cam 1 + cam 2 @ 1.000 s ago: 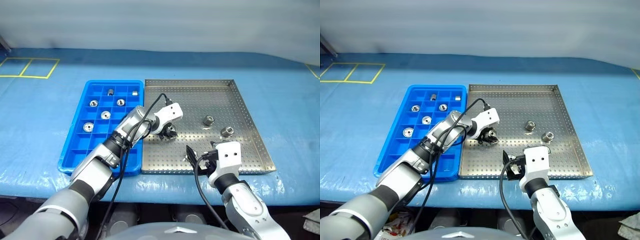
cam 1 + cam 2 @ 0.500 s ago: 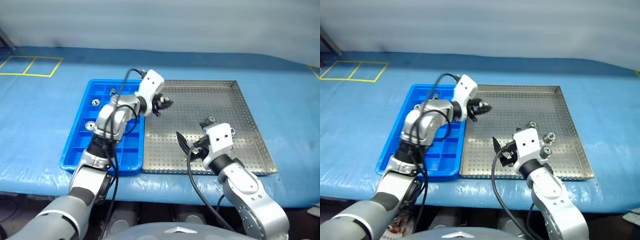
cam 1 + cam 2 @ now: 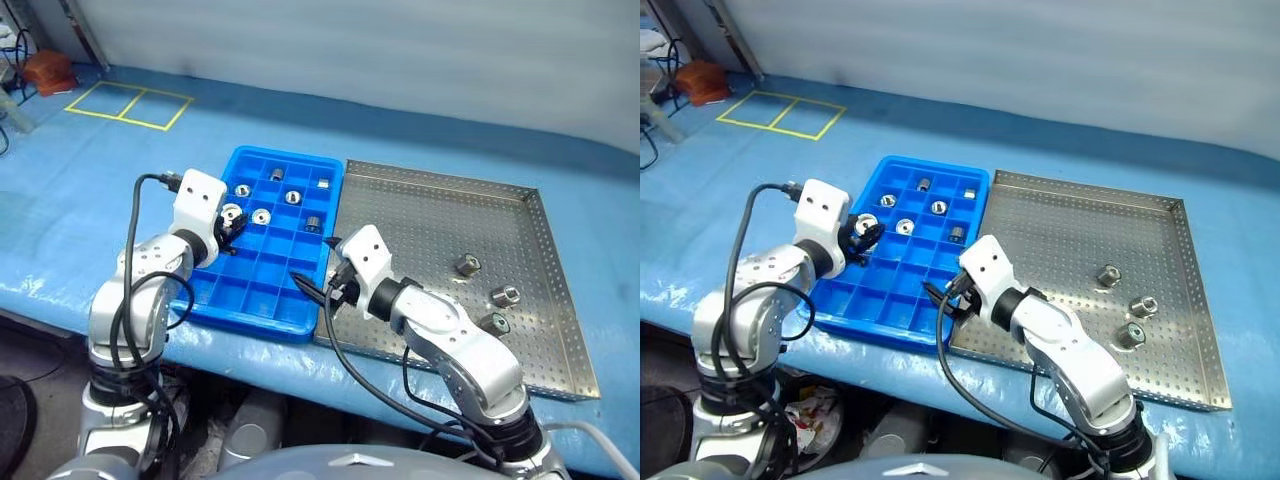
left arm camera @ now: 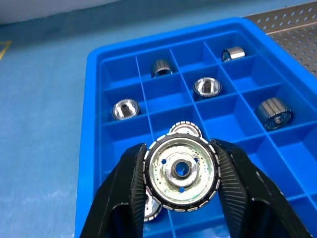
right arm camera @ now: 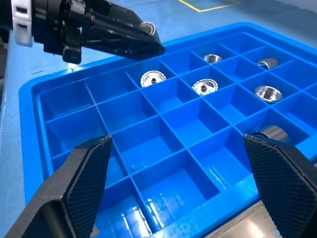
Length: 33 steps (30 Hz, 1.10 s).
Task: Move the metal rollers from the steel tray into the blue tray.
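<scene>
The robot's left gripper has the roller's rim centred in its fingers and the blue tray's next compartment toward the robot is empty, so it should keep lowering there and let go inside.
My left gripper is shut on a metal roller, a shiny flanged disc with a dark centre hole. It holds the roller above the left side of the blue tray. Several other rollers lie in the tray's far compartments. My right gripper stands open and holds nothing, low over the tray's near right corner, beside the steel tray. Three rollers rest on the steel tray's right side.
Both trays sit side by side on a blue covered table. Yellow tape squares mark the far left of the table. A black cable loops off the left wrist. The table's front edge runs just below the trays.
The camera has swung left. My left gripper carried the roller from the steel tray's left part over to the blue tray's left side. The open right gripper moved left to the blue tray.
</scene>
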Each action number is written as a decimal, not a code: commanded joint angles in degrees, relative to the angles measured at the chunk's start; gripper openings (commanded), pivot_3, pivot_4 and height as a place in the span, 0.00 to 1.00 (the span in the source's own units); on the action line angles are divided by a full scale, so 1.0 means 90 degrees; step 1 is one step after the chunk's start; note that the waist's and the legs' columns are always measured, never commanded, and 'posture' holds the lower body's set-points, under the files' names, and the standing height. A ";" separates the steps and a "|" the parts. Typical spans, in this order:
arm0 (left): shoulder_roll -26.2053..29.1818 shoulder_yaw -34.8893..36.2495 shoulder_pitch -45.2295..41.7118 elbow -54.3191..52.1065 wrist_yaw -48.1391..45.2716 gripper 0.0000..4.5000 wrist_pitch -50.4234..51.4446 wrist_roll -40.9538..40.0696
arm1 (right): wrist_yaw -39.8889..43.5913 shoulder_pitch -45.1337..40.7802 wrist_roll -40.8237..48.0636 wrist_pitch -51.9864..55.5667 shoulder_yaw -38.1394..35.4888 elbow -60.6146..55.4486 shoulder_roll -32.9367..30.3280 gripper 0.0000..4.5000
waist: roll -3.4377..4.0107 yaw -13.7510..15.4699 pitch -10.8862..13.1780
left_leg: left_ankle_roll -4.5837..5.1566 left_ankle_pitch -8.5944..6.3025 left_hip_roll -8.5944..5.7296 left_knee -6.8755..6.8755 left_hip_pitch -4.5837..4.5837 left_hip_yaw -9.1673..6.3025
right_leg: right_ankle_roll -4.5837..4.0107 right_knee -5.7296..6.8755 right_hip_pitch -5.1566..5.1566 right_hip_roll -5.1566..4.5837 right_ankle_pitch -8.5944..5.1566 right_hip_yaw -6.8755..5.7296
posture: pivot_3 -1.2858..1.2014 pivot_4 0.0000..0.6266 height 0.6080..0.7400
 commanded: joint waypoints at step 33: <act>0.0866 -0.1595 -0.1931 0.1972 -0.2723 0.96 -0.3109 -0.1124 | -0.1032 0.2564 0.0153 0.0330 -0.1625 -0.2089 -0.0017 1.00 | 0.0008 -0.0402 -0.0006 | -0.0039 0.0020 0.0006 -0.0026 -0.0023 0.0004 | -0.0035 -0.0006 -0.0027 -0.0012 -0.0010 -0.0010 | 0.53 0.24 1.00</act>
